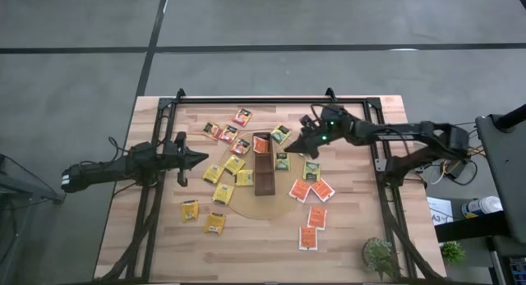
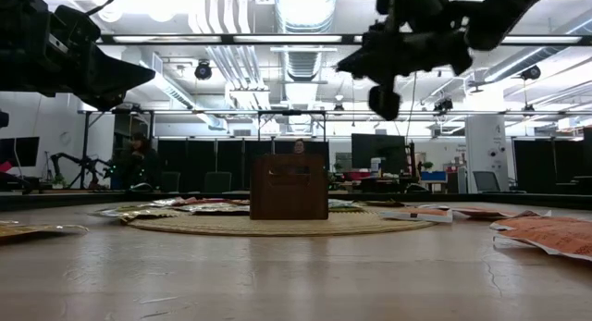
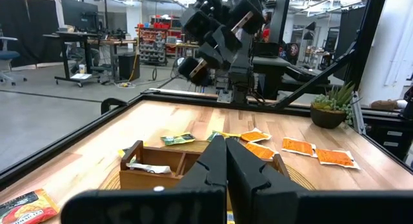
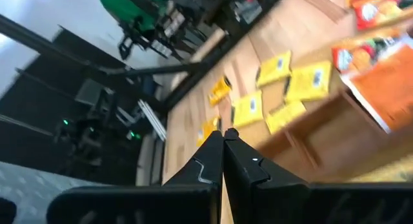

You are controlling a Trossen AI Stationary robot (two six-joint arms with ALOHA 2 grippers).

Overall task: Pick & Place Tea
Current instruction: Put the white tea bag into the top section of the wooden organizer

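Observation:
The orange sachet (image 1: 323, 190) nearest the side bar has its plant-side edge (image 1: 329, 195) clear of neighbours, so my right gripper should keep heading there until its fingers open above it.
Several small square tea sachets lie flat on the wooden table: yellow ones (image 1: 223, 192) left of the dark-brown tray (image 1: 263, 163), orange ones (image 1: 311, 190) to its right, green-and-yellow ones (image 1: 311, 170) close beside it. An orange sachet (image 1: 260, 144) lies in the tray's far compartment. The tray stands on a round tan disc (image 1: 246, 204). My right gripper (image 1: 291, 145) hovers shut above the tray's far right corner, with nothing between its fingers (image 4: 224, 135). My left gripper (image 1: 200, 159) waits shut and level, left of the tray.
A black frame rail (image 1: 271, 98) runs along the table's far edge, with more rails down both sides. A small potted plant (image 1: 378, 256) stands at the near right corner. Bare wood lies near the front edge, between the yellow and orange sachets.

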